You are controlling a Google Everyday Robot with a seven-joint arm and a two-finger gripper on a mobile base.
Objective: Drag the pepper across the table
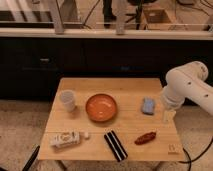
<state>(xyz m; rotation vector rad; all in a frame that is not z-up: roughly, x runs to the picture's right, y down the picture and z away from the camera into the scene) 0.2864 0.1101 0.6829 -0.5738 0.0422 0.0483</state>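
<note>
The pepper [146,138] lies long and flat at an angle on open wood [129,125]. It will slide flat and turn straighter when I drag it.
The pepper [145,138] is a small dark red-brown curved chili lying near the front right of the light wooden table [120,86]. My white arm reaches in from the right. Its gripper [166,116] hangs over the table's right edge, a short way behind and to the right of the pepper, apart from it. The gripper is open and I see nothing held in it.
An orange bowl [101,107] sits mid-table with a white cup [67,100] to its left. A blue sponge [148,105] lies just left of the gripper. A black striped bar [115,145] and a white carton [66,140] lie along the front edge.
</note>
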